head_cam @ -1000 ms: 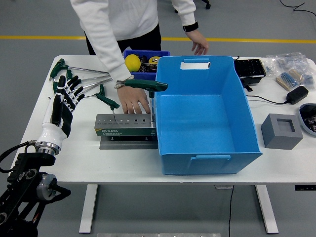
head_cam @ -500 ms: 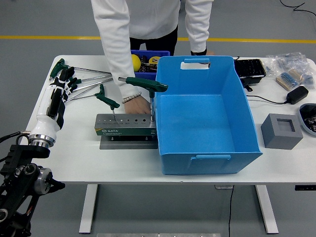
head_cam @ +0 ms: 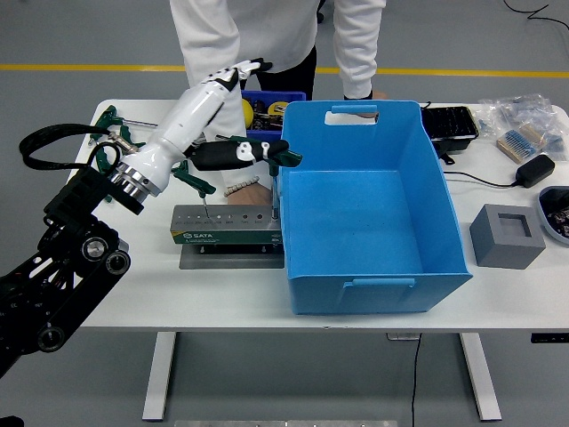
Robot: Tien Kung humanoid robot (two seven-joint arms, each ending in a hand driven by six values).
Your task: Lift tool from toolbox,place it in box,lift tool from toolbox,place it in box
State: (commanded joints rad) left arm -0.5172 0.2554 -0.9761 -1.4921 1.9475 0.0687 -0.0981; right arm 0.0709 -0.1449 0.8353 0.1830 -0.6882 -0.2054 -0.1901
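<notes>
My gripper will lift the long green T-handle wrench point(head_cam: 286, 158), which should slide straight out and leave the grey tool holder behind, as the wrench's shaft point(head_cam: 275, 199) stands upright there.
A grey tool holder point(head_cam: 222, 224) stands on the table left of the big blue box point(head_cam: 364, 209). A long green T-handle wrench point(head_cam: 283, 153) stands in its right end, and a smaller one point(head_cam: 194, 180) in its left end. My left hand point(head_cam: 233, 73) is raised high over the holder's back, with its fingers spread and holding nothing. Its black thumb point(head_cam: 222, 154) overlaps the long wrench's handle; I cannot tell if it touches. A person's hand point(head_cam: 251, 189) rests on the table right behind the holder.
Several loose green T-handle wrenches point(head_cam: 116, 120) lie at the back left. A small blue bin point(head_cam: 267, 98) with a yellow ball stands behind the holder. A grey block point(head_cam: 507, 236), a black adapter point(head_cam: 536, 169), a black tray point(head_cam: 449, 122) and bags point(head_cam: 524, 120) are on the right.
My left arm swung up from the table's left edge and to the right, over the holder and the long wrench. The person shifted to the right, hand staying behind the holder.
</notes>
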